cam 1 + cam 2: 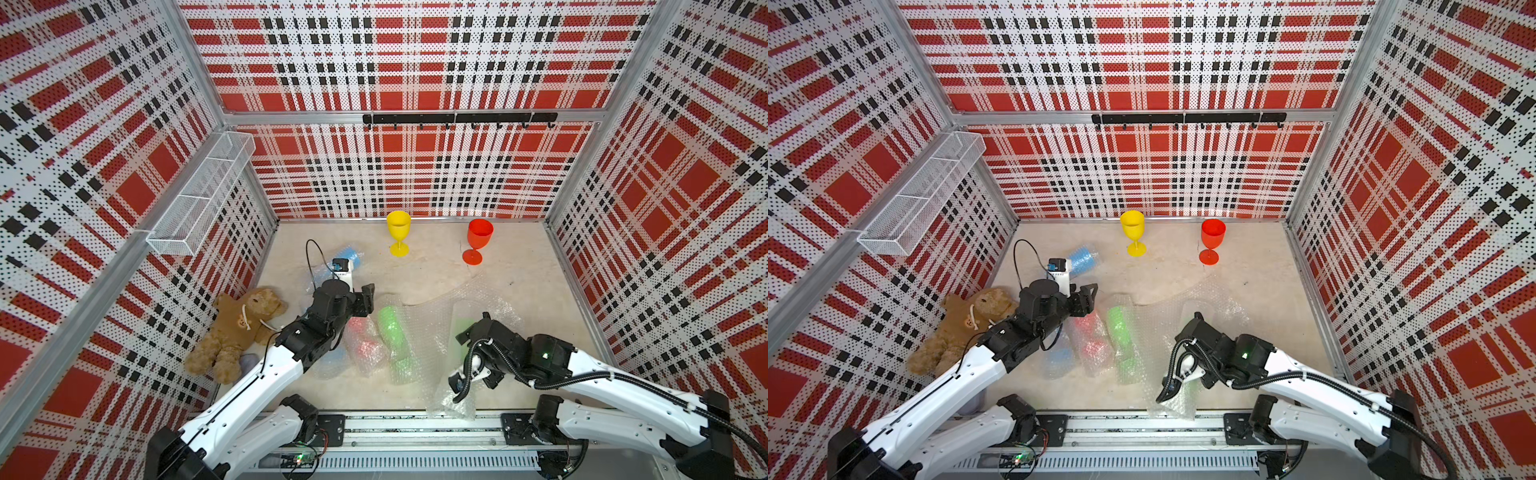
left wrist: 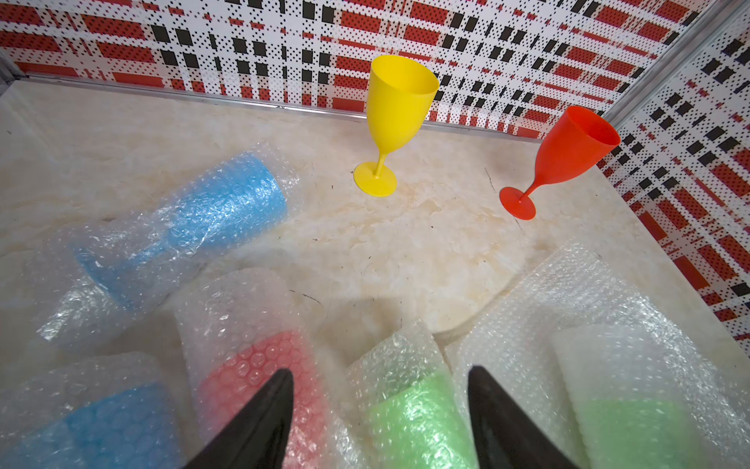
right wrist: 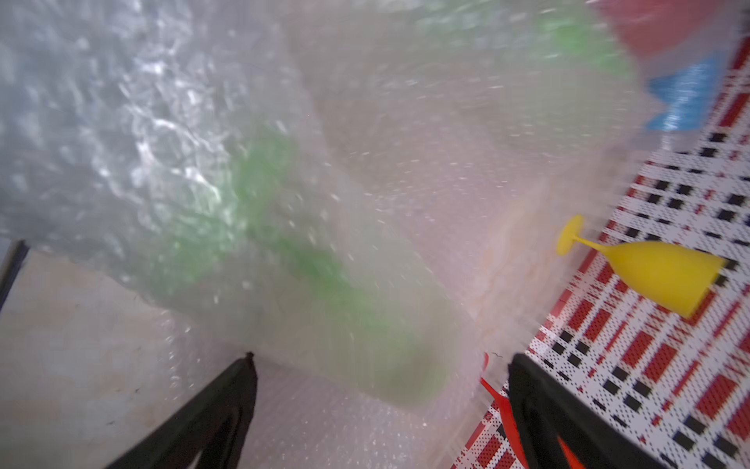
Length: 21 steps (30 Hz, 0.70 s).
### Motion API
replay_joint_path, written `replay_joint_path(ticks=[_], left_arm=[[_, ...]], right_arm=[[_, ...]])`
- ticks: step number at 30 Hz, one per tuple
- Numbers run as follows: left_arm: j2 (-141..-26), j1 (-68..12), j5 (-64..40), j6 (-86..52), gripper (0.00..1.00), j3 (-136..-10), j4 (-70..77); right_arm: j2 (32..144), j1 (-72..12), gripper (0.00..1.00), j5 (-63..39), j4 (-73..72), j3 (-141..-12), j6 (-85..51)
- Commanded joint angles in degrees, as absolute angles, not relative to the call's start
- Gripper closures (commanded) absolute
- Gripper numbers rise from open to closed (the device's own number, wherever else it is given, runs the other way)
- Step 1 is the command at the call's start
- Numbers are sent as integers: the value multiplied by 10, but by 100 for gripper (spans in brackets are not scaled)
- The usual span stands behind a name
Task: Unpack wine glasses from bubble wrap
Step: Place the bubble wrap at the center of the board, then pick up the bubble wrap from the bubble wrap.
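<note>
The loose wrap of the second green bundle hangs over the front edge (image 1: pixel 456 407), so the robot's right gripper should back away, grab the bundle (image 1: pixel 462 315) from above and shift it farther in.
Two bare wine glasses stand upright at the back: a yellow one (image 1: pixel 398 232) (image 2: pixel 395 117) and a red one (image 1: pixel 478 241) (image 2: pixel 568 154). Other glasses lie in bubble wrap (image 1: pixel 432 324): a blue one (image 2: pixel 211 219) at the back left, a red one (image 2: pixel 259 373), a green one (image 1: pixel 390 328) (image 2: pixel 414 414) and a second green one (image 2: pixel 633 426) (image 3: pixel 308 260). My left gripper (image 1: pixel 368 297) (image 2: pixel 380 369) is open above the wrapped red and green glasses. My right gripper (image 1: pixel 1198 318) (image 3: pixel 381 356) is open over the second green bundle, which shows blurred.
A brown teddy bear (image 1: pixel 237 328) lies at the left wall beside a grey cloth (image 1: pixel 249 361). A white wire basket (image 1: pixel 199 195) hangs on the left wall and a black hook rail (image 1: pixel 457 118) on the back wall. Loose wrap (image 1: pixel 453 403) overhangs the front edge.
</note>
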<state>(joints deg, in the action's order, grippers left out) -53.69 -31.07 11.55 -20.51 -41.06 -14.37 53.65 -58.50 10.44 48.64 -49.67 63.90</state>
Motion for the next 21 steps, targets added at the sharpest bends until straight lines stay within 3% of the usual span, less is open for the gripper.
replay_joint_path(ticks=[1, 3, 6, 11, 16, 21], left_arm=[[-538, -305, 107, -206, 30, -412, -131], [-538, -302, 102, -206, 30, -413, -130], [-537, -298, 93, -208, 30, -414, -129], [-527, -298, 86, -208, 30, -413, -129], [-515, -298, 83, -207, 30, -413, -129], [-511, -307, 86, -207, 30, -413, -129]], right_arm=[[550, -589, 0, 103, 461, -626, 393], [591, -589, 0, 167, 467, -699, 225], [660, -588, 0, 172, 546, -777, 78], [617, -571, 0, 188, 406, -676, -198], [639, -498, 0, 158, 536, -665, -498], [644, -498, 0, 122, 616, -597, -750]])
